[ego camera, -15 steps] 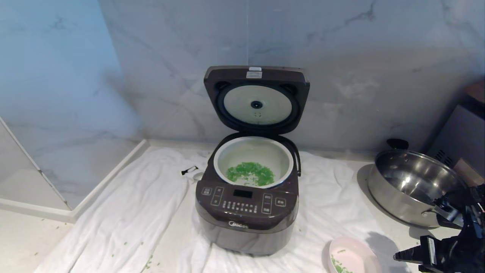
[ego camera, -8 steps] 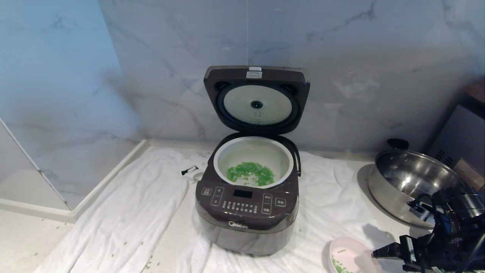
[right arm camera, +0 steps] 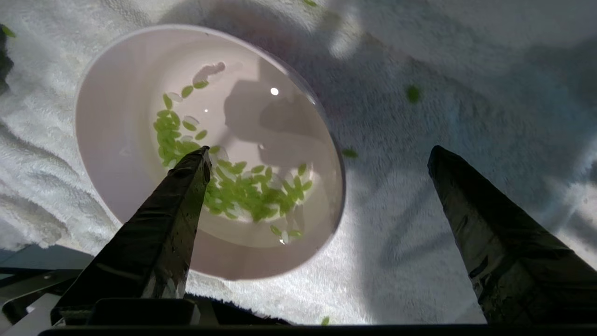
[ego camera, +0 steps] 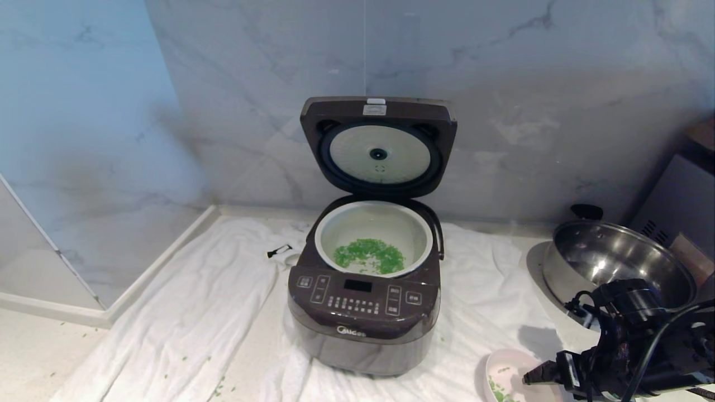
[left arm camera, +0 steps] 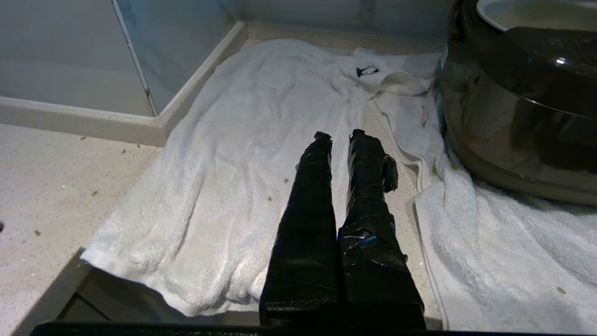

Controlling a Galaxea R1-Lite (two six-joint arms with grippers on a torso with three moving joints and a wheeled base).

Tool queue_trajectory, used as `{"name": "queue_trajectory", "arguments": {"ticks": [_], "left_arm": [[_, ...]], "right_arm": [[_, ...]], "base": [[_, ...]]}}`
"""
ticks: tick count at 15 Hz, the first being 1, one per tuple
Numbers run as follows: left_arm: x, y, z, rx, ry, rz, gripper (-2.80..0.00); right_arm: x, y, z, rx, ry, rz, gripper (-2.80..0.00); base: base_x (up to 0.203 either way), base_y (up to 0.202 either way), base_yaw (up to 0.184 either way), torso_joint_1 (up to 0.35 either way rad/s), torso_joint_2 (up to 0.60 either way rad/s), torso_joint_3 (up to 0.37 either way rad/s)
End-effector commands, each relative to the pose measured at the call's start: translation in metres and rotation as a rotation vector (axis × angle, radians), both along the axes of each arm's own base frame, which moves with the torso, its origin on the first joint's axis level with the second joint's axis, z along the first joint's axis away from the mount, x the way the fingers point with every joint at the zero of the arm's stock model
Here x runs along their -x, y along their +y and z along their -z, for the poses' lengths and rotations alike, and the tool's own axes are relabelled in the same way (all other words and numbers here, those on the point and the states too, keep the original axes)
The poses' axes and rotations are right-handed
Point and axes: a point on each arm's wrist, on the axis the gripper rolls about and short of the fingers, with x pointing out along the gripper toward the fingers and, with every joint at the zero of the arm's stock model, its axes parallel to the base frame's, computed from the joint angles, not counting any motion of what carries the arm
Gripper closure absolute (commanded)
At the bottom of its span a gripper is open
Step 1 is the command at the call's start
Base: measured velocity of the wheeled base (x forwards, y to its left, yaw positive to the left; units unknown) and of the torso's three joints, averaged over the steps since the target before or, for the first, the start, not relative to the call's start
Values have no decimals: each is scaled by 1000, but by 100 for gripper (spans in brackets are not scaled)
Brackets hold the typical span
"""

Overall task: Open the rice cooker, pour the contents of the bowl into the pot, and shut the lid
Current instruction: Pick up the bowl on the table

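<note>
I am going to lift the pale pink bowl. A waterline point(right arm camera: 254, 246) shows inside it, so the green grains point(right arm camera: 249, 192) will drift in rippling water when I do.
The dark rice cooker point(ego camera: 363, 312) stands on a white towel with its lid point(ego camera: 380, 148) raised upright. Its white pot point(ego camera: 373, 223) holds green grains. A pale pink bowl point(ego camera: 505, 377) with some green grains sits at the near right. My right gripper point(right arm camera: 319, 151) hovers open just above the bowl point(right arm camera: 140, 116). One finger is over the bowl's inside and the other is over the towel, so the rim lies between them. My left gripper point(left arm camera: 340, 135) is parked shut and empty over the towel, left of the cooker point(left arm camera: 513, 93).
A large steel pan point(ego camera: 609, 268) with black handles sits at the right, partly behind my right arm point(ego camera: 631, 335). The white towel point(ego camera: 195, 312) covers the counter, with stray green grains on it. Marble wall behind, glass panel at left, dark appliance point(ego camera: 681, 206) far right.
My right arm has swung in from the right edge toward the bowl and now hangs over it. The cooker, lid and bowl have not moved.
</note>
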Motion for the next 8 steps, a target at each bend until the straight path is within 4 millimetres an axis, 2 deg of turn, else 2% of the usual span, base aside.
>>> {"name": "queue_trajectory", "arguments": {"ticks": [1, 5, 8], "left_arm": [[0, 0, 0, 0, 0, 0, 0], [0, 0, 0, 0, 0, 0, 0], [0, 0, 0, 0, 0, 0, 0]], "right_arm": [[-5, 8, 5, 4, 9, -28, -280], [-13, 21, 8, 21, 11, -45, -280], [-16, 23, 9, 23, 15, -36, -280]], "base": [[0, 0, 0, 0, 0, 0], [0, 0, 0, 0, 0, 0], [0, 0, 0, 0, 0, 0]]}}
